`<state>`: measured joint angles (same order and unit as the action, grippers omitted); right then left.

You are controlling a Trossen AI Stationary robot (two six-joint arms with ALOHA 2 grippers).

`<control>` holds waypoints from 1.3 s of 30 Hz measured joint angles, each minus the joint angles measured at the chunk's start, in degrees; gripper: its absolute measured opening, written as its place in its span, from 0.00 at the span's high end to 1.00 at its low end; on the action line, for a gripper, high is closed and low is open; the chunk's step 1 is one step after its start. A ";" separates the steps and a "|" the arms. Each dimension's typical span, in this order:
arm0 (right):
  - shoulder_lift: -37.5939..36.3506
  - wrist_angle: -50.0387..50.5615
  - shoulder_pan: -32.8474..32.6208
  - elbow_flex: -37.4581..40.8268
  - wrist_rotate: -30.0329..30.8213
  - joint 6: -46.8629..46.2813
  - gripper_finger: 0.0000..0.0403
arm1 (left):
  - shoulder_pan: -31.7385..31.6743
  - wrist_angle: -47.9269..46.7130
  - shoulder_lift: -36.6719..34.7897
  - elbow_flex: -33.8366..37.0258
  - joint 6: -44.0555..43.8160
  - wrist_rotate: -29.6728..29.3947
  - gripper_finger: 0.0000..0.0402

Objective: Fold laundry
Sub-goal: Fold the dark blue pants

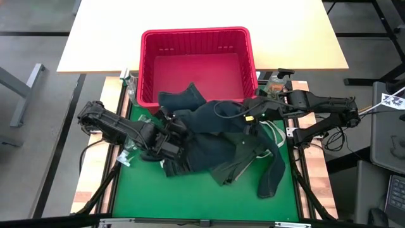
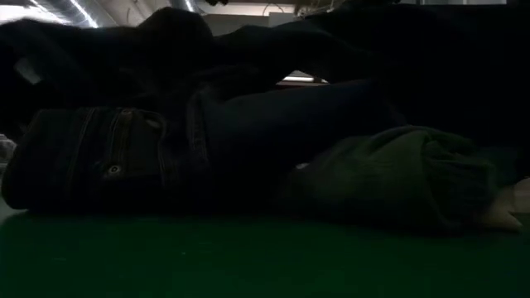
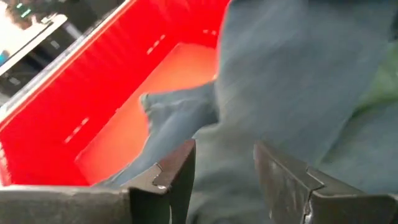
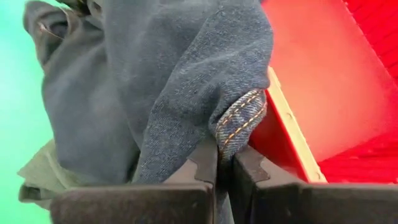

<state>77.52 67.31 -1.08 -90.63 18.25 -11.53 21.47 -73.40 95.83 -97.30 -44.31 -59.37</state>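
The olive-green shirt should stay in place when I lift the jeans with my left gripper, because the jeans lie loosely over it.
Dark blue denim jeans lie heaped on the green mat, one leg draped over the near rim into the red basket. An olive-green shirt lies under and beside them, rumpled in the low view, with the jeans' pocket end on the mat. My left gripper is open at the jeans' left side, its fingers either side of denim. My right gripper is shut on the jeans near the basket's near right corner. My left gripper: denim shows in the gap between its open fingers, but I cannot tell whether they touch it. My right gripper pinches a stitched hem fold of the jeans between its two fingers. The denim bunches beyond the fingers, and its far part rests on the mat beside the basket wall.
The red basket's floor is bare apart from the draped leg. A clear bottle stands at the basket's right near corner, and small items at its left. Bare green mat lies toward the near edge.
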 joint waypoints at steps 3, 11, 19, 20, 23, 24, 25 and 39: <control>0.00 -2.04 0.00 0.00 -2.01 0.76 0.95 | -0.34 7.60 0.00 -0.07 6.15 0.09 0.61; 0.07 -10.45 -0.02 0.00 -11.10 4.13 0.95 | -2.85 30.84 0.00 -0.07 28.44 2.24 0.61; 1.28 -15.66 -0.02 0.00 -16.88 6.05 0.95 | -7.03 48.43 0.00 -0.07 49.04 18.25 0.61; 1.56 -15.50 -0.02 0.00 -16.92 6.05 0.95 | -7.42 49.14 0.00 -0.07 50.59 19.80 0.61; 2.22 -15.36 -0.02 0.00 -17.38 6.08 0.95 | -8.35 49.57 0.00 -0.07 54.48 21.42 0.61; 2.45 -15.27 -0.02 0.00 -17.79 6.29 0.95 | -8.61 49.64 0.00 -0.07 55.74 21.51 0.61; 2.72 -15.45 -0.02 0.00 -18.16 6.95 0.95 | -8.90 49.65 0.00 -0.07 56.75 21.59 0.61; 3.24 -19.78 -0.07 0.03 -25.17 13.20 0.95 | -13.24 43.06 0.00 -0.17 55.58 39.04 0.61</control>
<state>80.76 47.53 -1.15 -90.60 -6.92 1.67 8.24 -30.33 95.83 -97.47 11.27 -20.33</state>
